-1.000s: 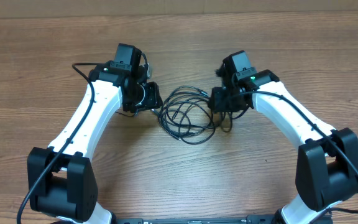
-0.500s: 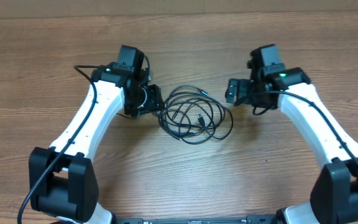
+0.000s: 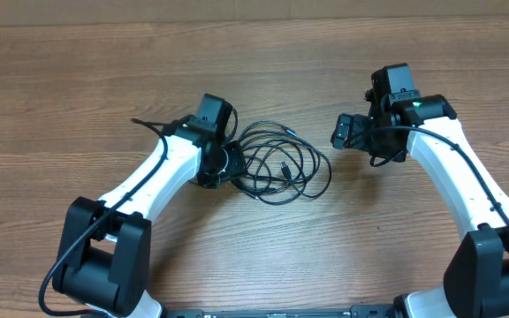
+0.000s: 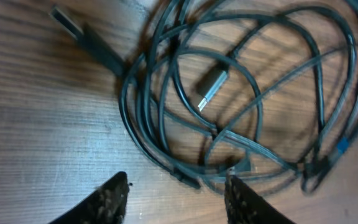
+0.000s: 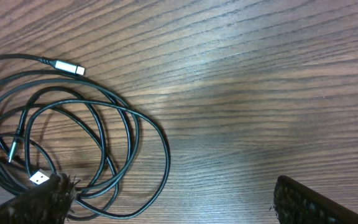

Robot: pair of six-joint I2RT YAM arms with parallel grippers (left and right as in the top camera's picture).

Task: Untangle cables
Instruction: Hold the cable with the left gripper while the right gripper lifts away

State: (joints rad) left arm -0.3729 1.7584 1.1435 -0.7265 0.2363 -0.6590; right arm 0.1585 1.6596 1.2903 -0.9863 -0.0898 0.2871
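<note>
The black cables (image 4: pixel 259 115) will come up as several hanging parts, still tangled below, when I lift, because the lowest parts of the cables lie bunched (image 4: pixel 152 142) across other loops.
The cables (image 3: pixel 283 166) lie as one loose tangle of thin black loops in the middle of the wooden table (image 3: pixel 254 62). My left gripper (image 3: pixel 227 167) is at the tangle's left edge. In the left wrist view it (image 4: pixel 176 185) is open, the lowest strands (image 4: pixel 188 177) lying just ahead of its tips and a USB plug (image 4: pixel 211 87) in the middle of the loops. My right gripper (image 3: pixel 344 133) hangs to the right of the tangle, apart from it. In the right wrist view it (image 5: pixel 173 202) is wide open and empty, with the cables (image 5: pixel 131 121) by its left finger (image 5: pixel 45 202).
A silver-tipped plug (image 5: pixel 69 66) sticks out at the tangle's far side, and a long black plug (image 4: pixel 86 37) lies at its left edge. Bare wood (image 5: pixel 260 93) surrounds the tangle on all sides.
My right gripper has let go of the tangle, opened wide and drawn back to the right. My left arm has shifted right, onto the tangle's left edge. The loops have spread a little.
</note>
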